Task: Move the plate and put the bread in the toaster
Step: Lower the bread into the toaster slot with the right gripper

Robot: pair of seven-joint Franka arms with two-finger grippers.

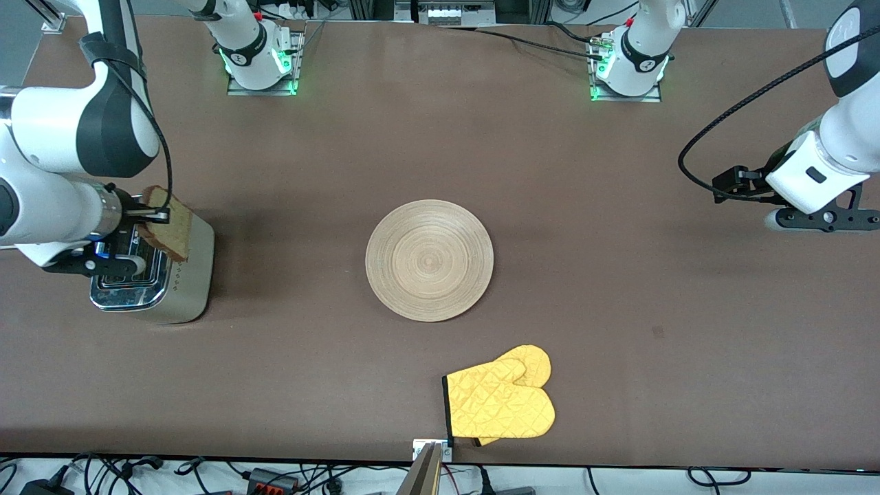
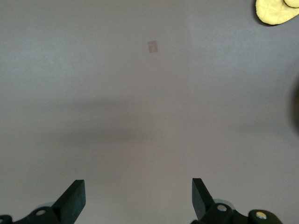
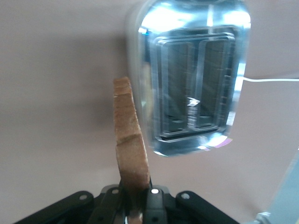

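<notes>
My right gripper should move over and straighten the bread (image 3: 129, 133) above the slot nearer the plate (image 3: 177, 86) before lowering it, because the bread is hanging at a slant beside the toaster's slots.
My right gripper (image 1: 152, 215) is shut on the bread (image 1: 170, 223), a brown slice held on edge over the toaster (image 1: 180, 275) at the right arm's end of the table. In the right wrist view the bread (image 3: 131, 144) hangs beside the toaster's chrome top (image 3: 189, 79), off to one side of its two open slots. The round light-wood plate (image 1: 430, 260) lies flat at the table's middle. My left gripper (image 1: 821, 218) is open and empty, up over bare table at the left arm's end; its fingertips (image 2: 74, 198) show over brown table.
A yellow oven mitt (image 1: 502, 402) lies near the table's front edge, nearer the front camera than the plate; it also shows in the left wrist view (image 2: 278, 10). The toaster's white cord (image 3: 271, 80) runs off across the table. A black cable loops from the left arm.
</notes>
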